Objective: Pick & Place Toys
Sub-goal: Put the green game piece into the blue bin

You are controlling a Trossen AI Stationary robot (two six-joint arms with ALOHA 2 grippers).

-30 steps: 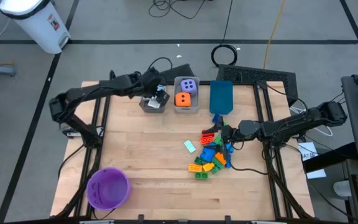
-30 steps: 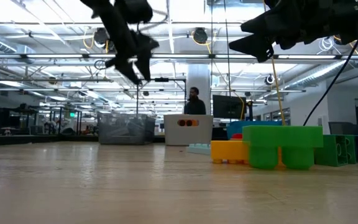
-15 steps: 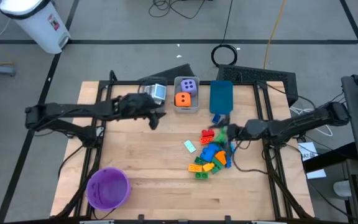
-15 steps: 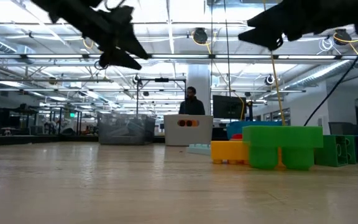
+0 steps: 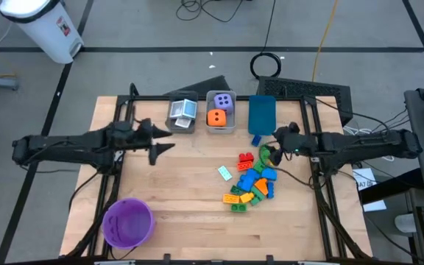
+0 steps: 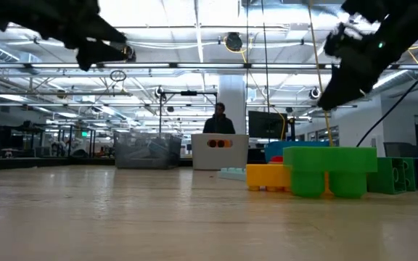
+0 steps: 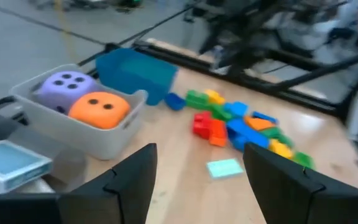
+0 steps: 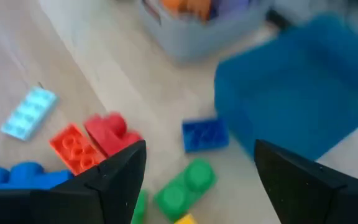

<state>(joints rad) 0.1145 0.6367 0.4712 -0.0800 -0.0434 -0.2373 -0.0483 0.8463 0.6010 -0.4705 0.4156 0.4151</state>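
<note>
My open fingers are on either side of the green brick (image 8: pixel 185 189), which lies studs up and clear of the red brick, so my right gripper should go on moving down and close on its sides (image 8: pixel 196 196).
A purple die (image 7: pixel 64 84) and an orange die (image 7: pixel 98 109) lie in the grey bin (image 5: pixel 221 112). White-and-teal boxes (image 5: pixel 183 110) lie in the clear bin beside it, and one light-blue brick (image 5: pixel 224 173) lies flat on the table. The multicoloured bricks (image 5: pixel 252 180) are heaped at the table's right. One blue brick (image 8: pixel 204 134) lies apart beside the blue bin (image 5: pixel 262 114). My left gripper (image 5: pixel 164 143) hangs open over the table's left part, left of the bins, with nothing in it. My right gripper (image 5: pixel 271 153) hangs open above the heap's far right edge, slanting down, and holds nothing.
A round purple bowl (image 5: pixel 127 222) stands at the near left corner. Bare wood lies between the bowl and the bricks. In the low view a big green brick (image 6: pixel 329 170) and a yellow one (image 6: pixel 267 176) stand close by. A person shows in the room beyond.
My left gripper has drawn back from over the clear bin toward the table's left edge and tipped up from pointing down to nearly level; the boxes in that bin now show. My right gripper has pulled slightly toward the right edge and tipped from level to slanting down.
</note>
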